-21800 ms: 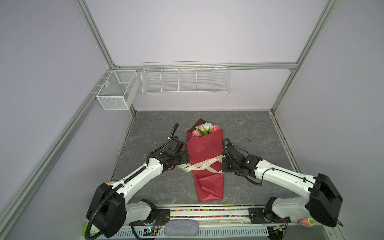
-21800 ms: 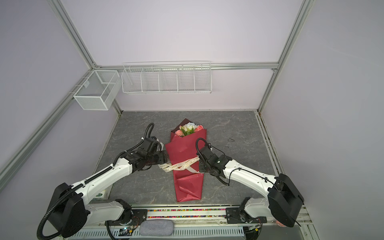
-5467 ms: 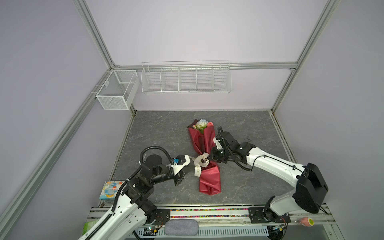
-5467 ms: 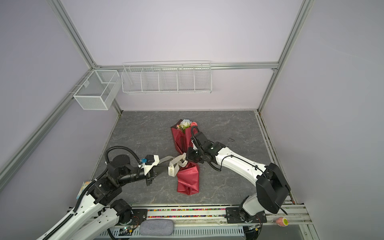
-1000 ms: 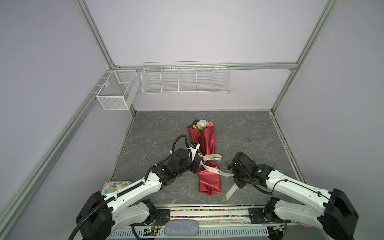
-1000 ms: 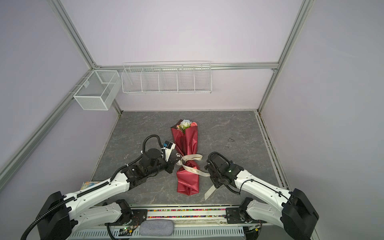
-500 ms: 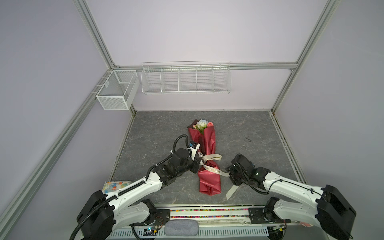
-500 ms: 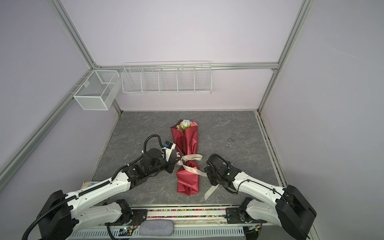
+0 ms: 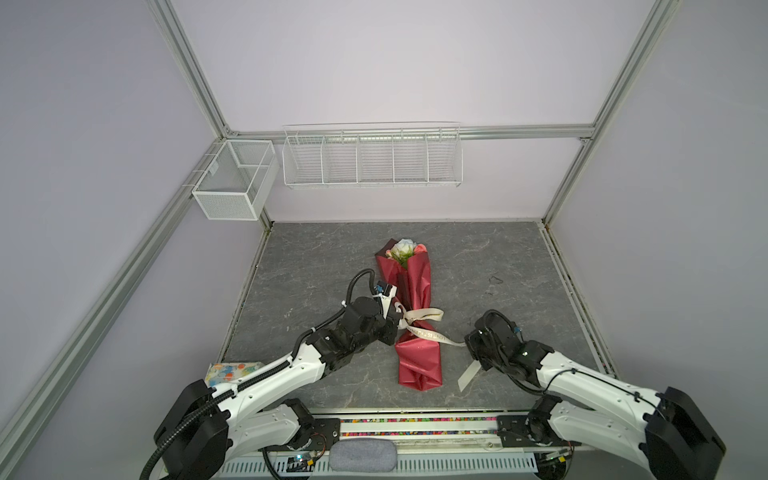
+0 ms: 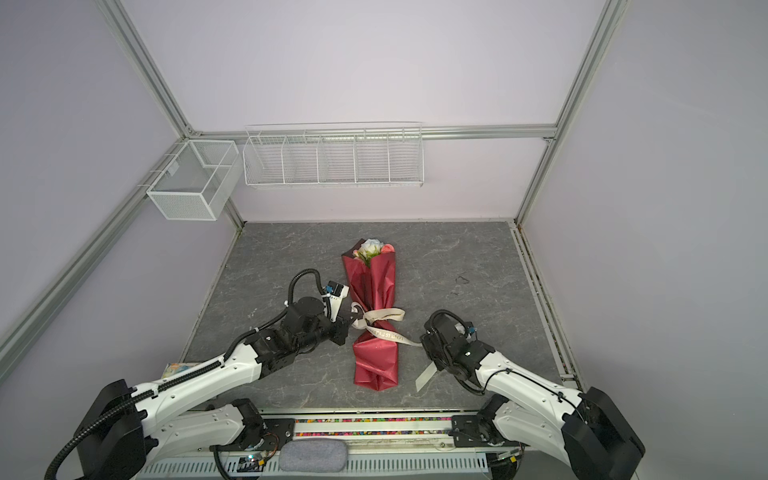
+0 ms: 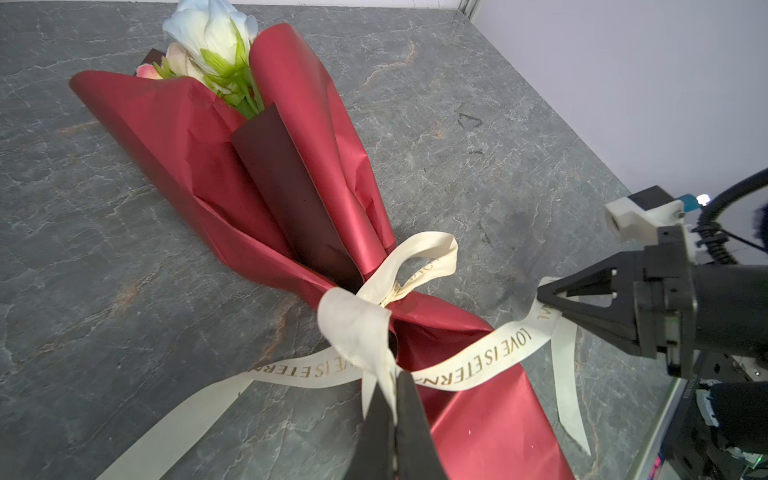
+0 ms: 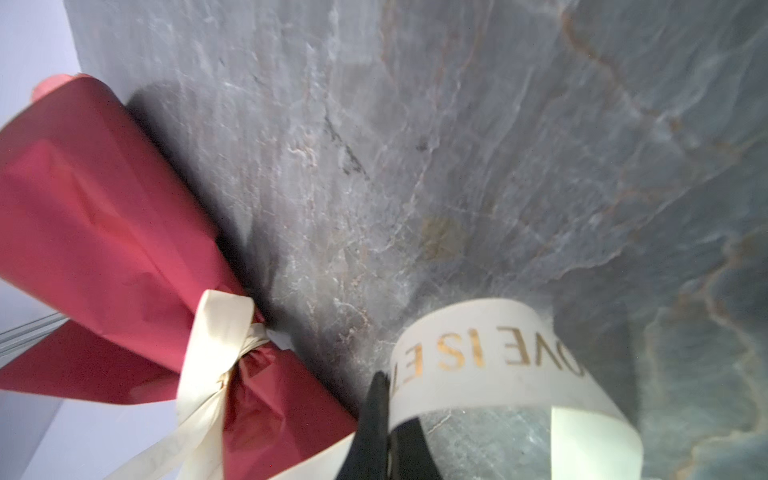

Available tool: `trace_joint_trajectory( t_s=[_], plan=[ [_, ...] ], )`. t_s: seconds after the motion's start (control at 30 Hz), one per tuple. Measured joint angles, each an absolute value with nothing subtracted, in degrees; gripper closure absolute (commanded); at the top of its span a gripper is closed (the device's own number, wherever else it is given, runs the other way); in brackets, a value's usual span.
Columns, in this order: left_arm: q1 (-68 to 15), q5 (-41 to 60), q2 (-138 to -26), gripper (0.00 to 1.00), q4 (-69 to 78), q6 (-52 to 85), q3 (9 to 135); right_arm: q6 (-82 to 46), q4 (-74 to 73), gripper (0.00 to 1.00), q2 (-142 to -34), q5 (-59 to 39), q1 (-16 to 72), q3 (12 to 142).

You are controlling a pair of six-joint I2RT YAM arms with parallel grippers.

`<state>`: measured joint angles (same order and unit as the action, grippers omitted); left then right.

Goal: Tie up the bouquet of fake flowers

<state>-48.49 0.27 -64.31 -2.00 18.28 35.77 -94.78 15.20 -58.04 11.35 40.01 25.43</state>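
Note:
The lettered ribbon tail [image 9: 437,337] is drooping and slanting toward the bouquet's near end, so the robot's right gripper should swing it back level with the knot [image 9: 408,317] and pull it straight.
The bouquet of fake flowers [image 9: 413,286] [image 10: 374,282] lies lengthwise mid-table in shiny red paper, blooms at the far end [image 11: 212,33]. A cream ribbon with gold lettering [image 9: 424,315] [image 11: 478,361] is knotted round its waist. My left gripper [image 9: 398,319] [image 10: 353,322] [image 11: 392,388] is shut on a loop of that ribbon at the bouquet's left side. Right of the bouquet, my right gripper [image 9: 467,343] [image 10: 422,343] [image 12: 384,384] is shut on the lettered ribbon tail [image 12: 478,357]; the tail's free end hangs down past it. The wrapped bundle [image 12: 91,216] shows beyond.
A white wire shelf [image 9: 372,160] and a mesh box [image 9: 232,183] hang on the back walls. A colourful box [image 9: 235,370] sits on the table's front left corner. A grey pad [image 9: 361,451] rests on the front rail. Grey marbled tabletop [image 9: 478,257] surrounds the bouquet.
My right gripper has shifted slightly away from the bouquet and gone from open to shut on the ribbon tail. The left gripper stayed shut on its loop and did not move.

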Motion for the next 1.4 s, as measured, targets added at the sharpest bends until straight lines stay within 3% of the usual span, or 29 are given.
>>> trace_joint_trajectory(
  t_s=[0.53,0.9,1.0,1.1,1.27,1.3,1.4],
  plan=[
    [-47.6,-5.5,-63.6,1.00,-3.3,28.9,28.5,-63.2,34.5,0.94,-61.6,14.7,37.6,40.2],
    [-47.6,-6.0,-63.4,1.00,-2.0,32.3,23.4,-56.4,40.0,0.94,-66.4,15.9,37.1,45.2],
    [-47.6,-4.7,-63.9,0.92,-2.0,32.7,23.0,-54.6,39.4,0.94,-66.9,14.9,37.1,46.5],
    [-47.6,-3.8,-62.7,1.00,-2.9,32.5,23.0,-53.5,39.2,0.94,-67.4,14.0,37.1,46.7],
    [-47.6,-4.7,-56.2,1.00,-3.7,32.6,21.1,-53.1,39.3,0.94,-67.4,14.2,37.1,46.7],
    [-47.6,-5.0,-54.6,0.91,-3.3,32.8,19.9,-53.1,39.4,0.94,-67.3,14.3,37.1,46.7],
    [-47.6,-5.2,-51.3,0.85,-2.8,33.8,16.8,-52.9,40.5,0.94,-67.1,14.9,37.1,47.1]
  ],
)
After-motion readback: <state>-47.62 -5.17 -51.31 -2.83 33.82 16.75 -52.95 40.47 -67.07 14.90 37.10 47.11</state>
